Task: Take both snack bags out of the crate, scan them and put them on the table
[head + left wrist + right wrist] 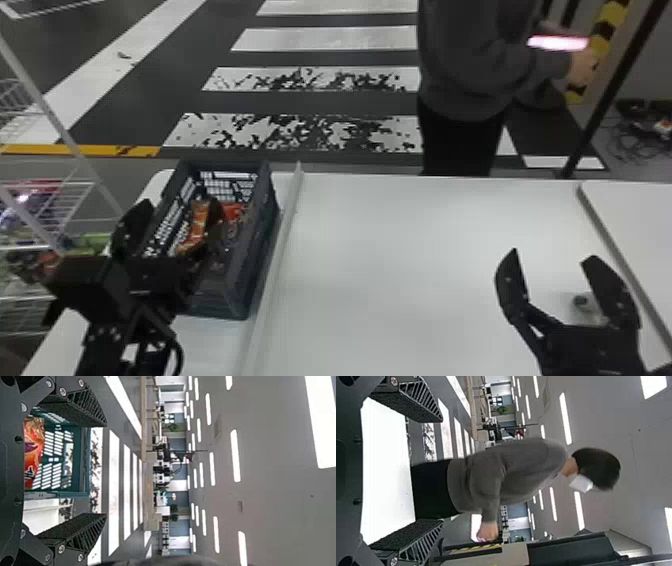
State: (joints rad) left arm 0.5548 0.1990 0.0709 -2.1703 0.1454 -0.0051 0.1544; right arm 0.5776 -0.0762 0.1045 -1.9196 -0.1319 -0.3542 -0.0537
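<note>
I expect the orange snack bag [196, 224] to come out by itself when I lift it, because it leans up inside the crate. It will leave the red one [234, 212] inside.
In the head view, my left gripper [175, 222] is open over the left part of the dark crate [272, 200]. An orange snack bag [198, 222] leans up inside the crate, partly covered by that gripper, with a red one [234, 212] beside it. From the left wrist, the open left gripper [105, 470] has an orange bag [33, 451] and the teal-looking crate [85, 461] beyond its fingers, nothing held. My right gripper [550, 257] stands open over the table's right part, and is also open and holding nothing in the right wrist view [442, 470].
The white table [390, 250] has a raised strip [280, 240] beside the crate. A small grey round object [582, 301] lies by the right gripper's fingers. Wire racks [45, 210] with packets stand at the left. A dark pole [607, 95] rises behind the table at the right.
</note>
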